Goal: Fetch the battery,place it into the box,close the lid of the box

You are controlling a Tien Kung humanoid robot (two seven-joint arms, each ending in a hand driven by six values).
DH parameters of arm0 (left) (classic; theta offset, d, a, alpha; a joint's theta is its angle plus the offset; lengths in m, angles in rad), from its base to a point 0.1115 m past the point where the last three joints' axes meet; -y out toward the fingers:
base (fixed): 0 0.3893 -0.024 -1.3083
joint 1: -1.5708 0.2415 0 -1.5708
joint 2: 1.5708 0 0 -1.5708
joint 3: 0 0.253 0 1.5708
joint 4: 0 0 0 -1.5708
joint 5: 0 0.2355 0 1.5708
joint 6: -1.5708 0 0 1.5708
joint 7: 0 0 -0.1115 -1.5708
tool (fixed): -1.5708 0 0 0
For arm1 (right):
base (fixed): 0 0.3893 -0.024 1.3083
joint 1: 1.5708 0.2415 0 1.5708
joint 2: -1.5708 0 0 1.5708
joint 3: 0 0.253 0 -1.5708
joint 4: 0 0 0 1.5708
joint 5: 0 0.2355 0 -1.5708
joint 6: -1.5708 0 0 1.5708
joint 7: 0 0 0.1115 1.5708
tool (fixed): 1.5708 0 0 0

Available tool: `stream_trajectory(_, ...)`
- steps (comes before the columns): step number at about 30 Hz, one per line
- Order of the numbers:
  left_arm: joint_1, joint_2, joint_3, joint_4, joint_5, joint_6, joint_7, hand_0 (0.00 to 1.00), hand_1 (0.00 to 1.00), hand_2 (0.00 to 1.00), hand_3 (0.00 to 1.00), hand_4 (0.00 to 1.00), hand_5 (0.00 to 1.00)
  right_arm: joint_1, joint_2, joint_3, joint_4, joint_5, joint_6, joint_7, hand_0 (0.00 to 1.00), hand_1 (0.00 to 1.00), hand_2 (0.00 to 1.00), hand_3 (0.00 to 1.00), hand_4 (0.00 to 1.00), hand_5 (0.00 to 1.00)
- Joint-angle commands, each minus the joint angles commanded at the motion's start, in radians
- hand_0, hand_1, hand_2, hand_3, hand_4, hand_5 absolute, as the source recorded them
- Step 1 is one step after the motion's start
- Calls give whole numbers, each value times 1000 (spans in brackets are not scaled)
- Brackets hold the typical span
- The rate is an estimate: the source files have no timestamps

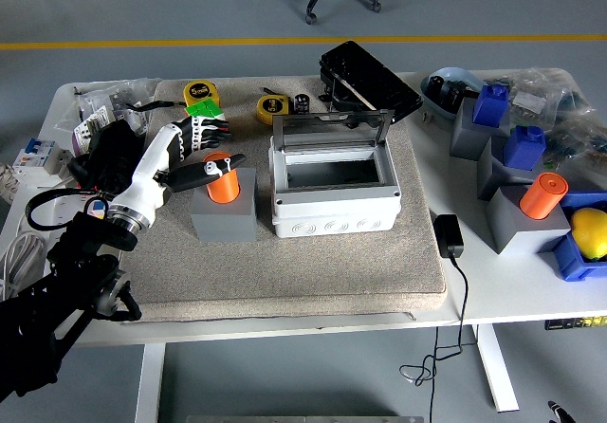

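Note:
I expect the battery to slide up and leave an empty round hole when I lift, because the orange battery's lower end [223, 186] sits down inside the grey block holder [226, 209].
An orange cylindrical battery [226, 184] stands upright in a grey block holder [225, 218] on the beige mat [313, 271]. To its right is the white box [334, 195], open on top, with its clear lid [332, 130] standing up at the back edge. My left hand [204, 153], white with black fingers, reaches in from the left. Its fingers are spread, with the thumb reaching across the battery's upper part and no closed grasp. The right arm is almost out of view.
Two yellow tape measures [200, 92] [268, 110] and a black case [368, 79] lie behind the box. At the right are grey and blue blocks [524, 145], a second orange cylinder [543, 195], a yellow ball [590, 230] and a black adapter [448, 235] with cable. Clutter sits at the far left [95, 119].

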Motion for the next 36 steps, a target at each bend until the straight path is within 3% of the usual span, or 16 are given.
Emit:
stream_trajectory(8,-11,-8,34,22,-60,11,-36,704,716,655,706,998,179,-2,1,2,1,-1,0,-1,662,640,650,539,884,444)
stream_trajectory(9,-14,-8,43,25,-71,11,-39,670,684,634,700,998,106,-2,1,3,1,-1,0,0,662,640,650,539,884,445)
stream_trajectory(13,-16,-10,64,30,-91,15,-52,670,684,634,700,998,106,-3,3,5,1,-3,0,2,662,640,650,539,884,445)
stream_trajectory(14,-18,-12,70,31,-93,20,-56,642,644,599,645,998,46,-2,3,5,1,-3,1,2,662,640,650,539,884,444)
stream_trajectory(20,-27,-16,98,39,-90,45,-57,642,644,599,645,998,46,-3,3,6,1,-1,2,-1,662,640,650,539,884,444)
stream_trajectory(21,-31,-16,104,43,-93,50,-59,623,601,568,589,998,2,-3,2,6,1,0,2,-1,662,640,650,539,884,444)
stream_trajectory(26,-45,-19,129,65,-130,57,-65,623,601,568,589,998,2,-3,1,5,1,0,2,-2,662,640,650,539,884,444)
stream_trajectory(27,-47,-21,134,69,-138,58,-67,563,564,547,551,998,2,-3,2,5,1,0,2,-2,665,640,650,539,884,444)
stream_trajectory(36,-62,-30,157,90,-194,52,-77,529,521,533,537,990,2,-3,3,3,1,1,3,-2,662,640,650,539,884,443)
